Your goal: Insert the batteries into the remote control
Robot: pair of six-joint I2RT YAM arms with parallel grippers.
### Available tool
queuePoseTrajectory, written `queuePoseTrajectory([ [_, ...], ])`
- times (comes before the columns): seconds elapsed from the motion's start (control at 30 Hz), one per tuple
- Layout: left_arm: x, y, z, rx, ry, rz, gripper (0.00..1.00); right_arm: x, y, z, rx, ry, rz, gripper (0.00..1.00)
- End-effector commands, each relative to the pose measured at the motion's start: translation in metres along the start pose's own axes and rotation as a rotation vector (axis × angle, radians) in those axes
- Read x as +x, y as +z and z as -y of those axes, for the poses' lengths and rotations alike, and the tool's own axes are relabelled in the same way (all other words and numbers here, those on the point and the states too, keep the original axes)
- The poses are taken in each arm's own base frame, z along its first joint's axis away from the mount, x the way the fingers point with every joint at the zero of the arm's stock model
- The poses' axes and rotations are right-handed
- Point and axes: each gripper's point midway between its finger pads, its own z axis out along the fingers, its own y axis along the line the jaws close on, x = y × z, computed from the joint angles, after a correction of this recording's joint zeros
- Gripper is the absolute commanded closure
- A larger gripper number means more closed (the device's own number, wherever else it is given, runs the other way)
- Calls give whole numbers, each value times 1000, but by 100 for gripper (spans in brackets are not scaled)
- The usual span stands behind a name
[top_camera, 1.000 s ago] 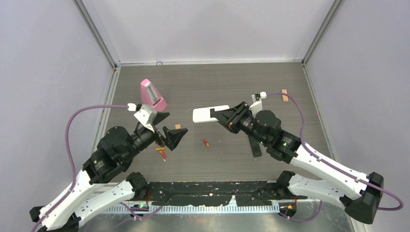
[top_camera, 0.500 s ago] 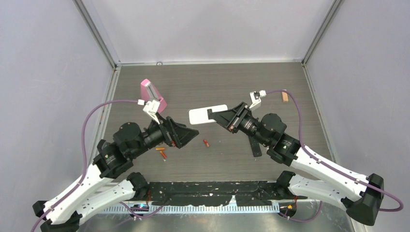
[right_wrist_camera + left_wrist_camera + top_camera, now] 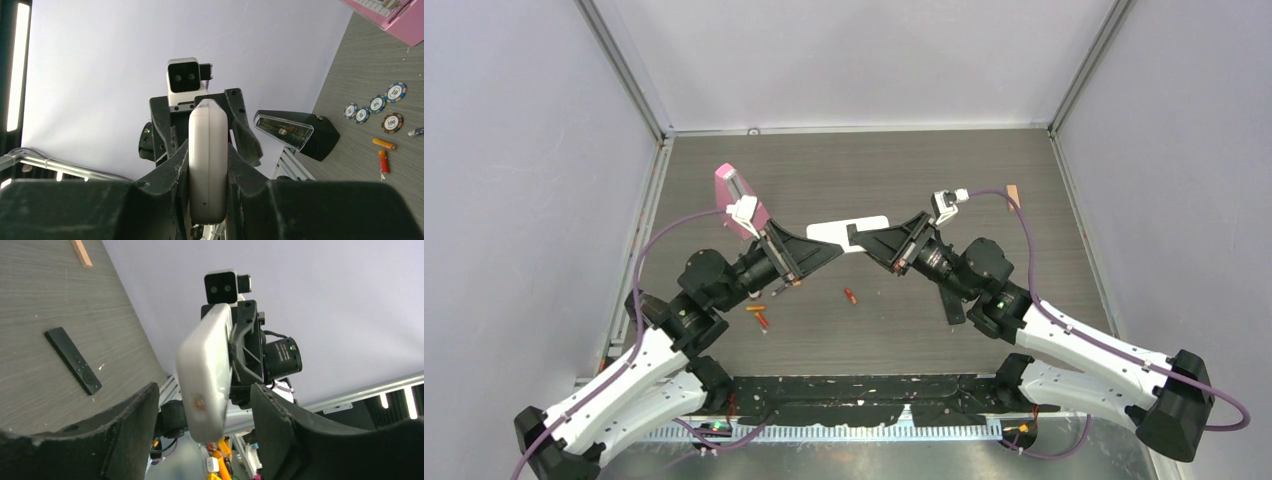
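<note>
I should square my left gripper's open fingers with the remote control before they close on the white remote control's loose end, which slants across them.
My right gripper is shut on one end of a white remote control and holds it above the table. My left gripper is open, its jaws on either side of the remote's free end with a gap on each side. On the table below lie three orange-red batteries: one alone and two close together. In the right wrist view three batteries show, one cut off at the right edge.
A black remote lies on the table, partly under my right arm. A pink box stands at the back left. A tan wooden block is at the back right. Several poker chips lie near the batteries.
My left arm has swung right until its jaws straddle the remote's free end, and they have narrowed. My right gripper has carried the remote slightly left.
</note>
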Motion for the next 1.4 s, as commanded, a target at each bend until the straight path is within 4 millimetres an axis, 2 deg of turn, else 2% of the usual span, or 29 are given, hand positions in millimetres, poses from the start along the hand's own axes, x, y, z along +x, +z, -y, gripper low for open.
queuePoseTrajectory([
  [0.0, -8, 7, 29, 144, -81, 14, 36, -1, 2, -17, -88, 44, -2, 95],
  [0.17, -12, 9, 25, 131, -67, 39, 58, 2, 3, -13, -81, 72, -13, 94],
  [0.2, -13, 8, 24, 124, -62, 47, 65, 2, 3, -11, -77, 79, -14, 94],
  [0.23, -14, 7, 20, 105, -61, 54, 77, 3, 3, -10, -74, 82, -16, 95],
  [0.33, -22, 1, 17, 86, -58, 106, 97, 7, 3, -6, -58, 99, -38, 94],
  [0.37, -25, -2, 18, 81, -48, 120, 100, 8, 2, -5, -49, 98, -43, 92],
  [0.47, -26, -8, 19, 43, 14, 116, 100, 11, 1, 0, -22, 78, -63, 84],
  [0.53, -26, -12, 17, 10, 56, 99, 100, 11, -2, 4, -6, 60, -68, 62],
  [0.57, -25, -14, 17, -1, 73, 87, 100, 10, -4, 3, -9, 50, -65, 55],
  [0.6, -25, -16, 17, -9, 90, 72, 100, 10, -6, 6, -7, 31, -64, 40],
  [0.67, -21, -19, 17, -23, 111, 24, 100, 6, -14, 2, -21, -26, -55, 25],
  [0.73, -18, -21, 17, -30, 123, -28, 100, 3, -20, 7, 6, -88, -55, 19],
  [0.9, -9, -23, 31, 24, 133, -149, 100, -1, -26, 0, -10, -217, -121, 16],
  [0.93, -7, -23, 32, 30, 137, -170, 100, 0, -24, 3, 3, -229, -136, 15],
  [1.03, -1, -25, 34, 34, 136, -221, 100, 4, -22, -10, -38, -296, -192, 13],
  [1.2, 6, -26, 36, 52, 110, -264, 100, 9, -11, -15, -49, -351, -257, 14],
  [1.27, 7, -27, 37, 59, 101, -269, 100, 12, -7, -14, -51, -354, -284, 20],
  [1.37, 7, -27, 39, 64, 89, -269, 100, 17, -2, -9, -53, -334, -313, 40],
])
